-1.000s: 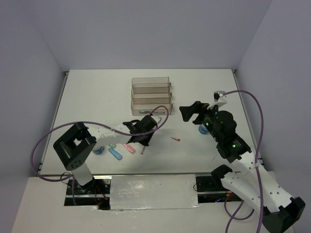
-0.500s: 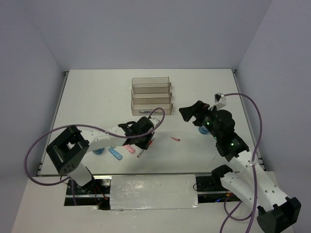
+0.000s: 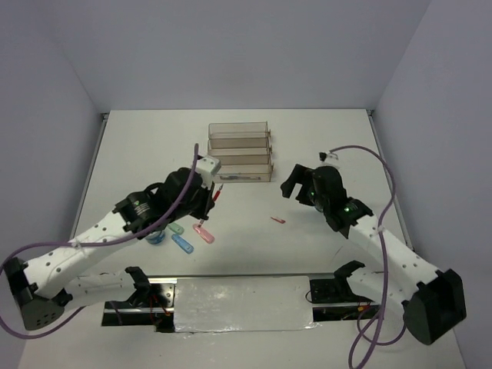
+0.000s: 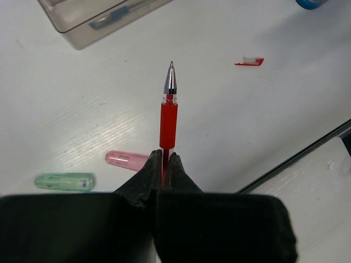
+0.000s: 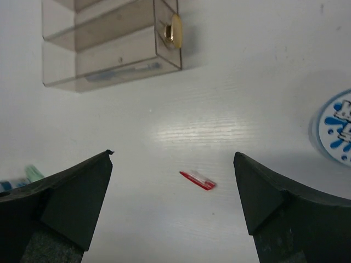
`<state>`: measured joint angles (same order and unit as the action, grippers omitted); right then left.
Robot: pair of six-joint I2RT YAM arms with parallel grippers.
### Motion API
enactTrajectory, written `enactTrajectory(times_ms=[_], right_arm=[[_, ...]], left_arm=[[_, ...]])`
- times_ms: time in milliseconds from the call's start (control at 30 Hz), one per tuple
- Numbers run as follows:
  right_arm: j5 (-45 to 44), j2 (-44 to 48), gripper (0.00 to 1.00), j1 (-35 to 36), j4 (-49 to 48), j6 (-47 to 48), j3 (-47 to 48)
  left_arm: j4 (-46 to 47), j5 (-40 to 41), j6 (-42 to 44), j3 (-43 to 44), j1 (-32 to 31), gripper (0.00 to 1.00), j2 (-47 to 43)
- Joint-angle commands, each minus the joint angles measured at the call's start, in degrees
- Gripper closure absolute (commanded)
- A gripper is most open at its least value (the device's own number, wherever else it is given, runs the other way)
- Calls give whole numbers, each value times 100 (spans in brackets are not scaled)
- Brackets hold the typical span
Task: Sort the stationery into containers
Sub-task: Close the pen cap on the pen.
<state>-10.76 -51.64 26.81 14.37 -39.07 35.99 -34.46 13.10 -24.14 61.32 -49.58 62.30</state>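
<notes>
The red pen in my left gripper has an uncovered tip (image 3: 221,185), and the red cap lies apart from it. My right gripper should pick up the cap (image 3: 277,220) first.
My left gripper (image 3: 207,201) (image 4: 163,158) is shut on a thin red pen (image 4: 168,116), held above the table with its tip pointing toward the clear smoky trays (image 3: 240,151) (image 4: 82,24). A blue pen (image 4: 112,15) lies in the nearest tray. Pink (image 4: 125,160) and green (image 4: 64,181) capsules lie on the table under the gripper, and a blue capsule (image 3: 181,243) lies beside them. My right gripper (image 3: 296,183) (image 5: 173,155) is open and empty above a small red cap (image 5: 198,180) (image 3: 278,221). A blue patterned roll (image 5: 335,127) lies to its right.
A second blue roll (image 3: 157,237) lies near the front left, partly behind the left arm. A small gold round piece (image 5: 175,29) sits at the end of the trays. The table's front edge (image 4: 307,156) runs close behind the left gripper.
My left gripper has closed on the red pen, lifted it off the table and swung its tip toward the trays. My right gripper has moved down and stays open.
</notes>
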Motion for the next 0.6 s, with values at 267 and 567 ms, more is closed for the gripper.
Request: enactTrajectory(times_ms=[267,567], right_arm=[[2412,-1076,2,158,269,3599,594],[2641,-2394,6,202,1137,4891,1200]], left_arm=[[229,-159,691,-1078,19,100,-1423],[343,-141,647,-1263,1,100,-1704]])
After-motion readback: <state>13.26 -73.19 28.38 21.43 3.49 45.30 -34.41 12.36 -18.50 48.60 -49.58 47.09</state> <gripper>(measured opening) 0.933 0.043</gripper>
